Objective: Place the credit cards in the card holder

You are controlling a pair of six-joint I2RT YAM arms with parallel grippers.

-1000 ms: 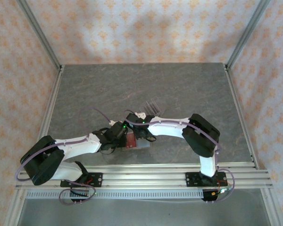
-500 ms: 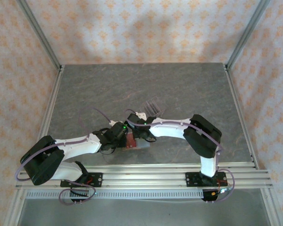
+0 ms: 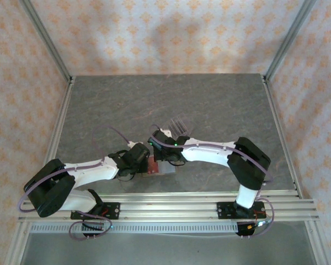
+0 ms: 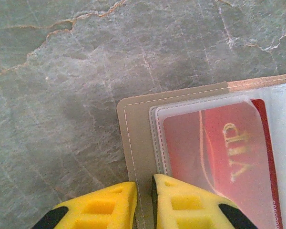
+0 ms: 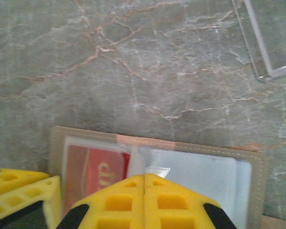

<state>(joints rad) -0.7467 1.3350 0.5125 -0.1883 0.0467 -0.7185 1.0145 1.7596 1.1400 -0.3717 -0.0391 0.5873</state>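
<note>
Next, my left gripper moves back, because it is in the spot where the clear sleeve leaf must fold over the red card point(image 4: 214, 143). It should then clamp the folded leaf point(image 5: 140, 160).
The card holder point(image 3: 161, 168) lies opened flat on the grey table, tan-edged with clear sleeves point(image 4: 143, 138) point(image 5: 205, 147). A red card with gold letters point(image 4: 214, 152) point(image 5: 102, 171) sits inside the left sleeve. My left gripper point(image 3: 145, 164) point(image 4: 144, 185) is shut on the holder's left border, one finger on each side of the stitched edge. My right gripper point(image 3: 163, 161) point(image 5: 144, 175) is shut at the holder's middle fold. A thin clear sleeve leaf stands up edge-on between its tips. The left gripper's yellow fingers point(image 5: 24, 188) show at the holder's left end.
A clear slotted plastic stand point(image 3: 178, 125) point(image 5: 267, 43) stands just beyond the holder. Both forearms cross low over the near middle of the table. Metal rails run along the near edge and frame posts stand at the corners.
My right gripper has closed at the holder's middle fold, and the right arm's elbow has swung right and nearer. The left arm and the holder have stayed put.
</note>
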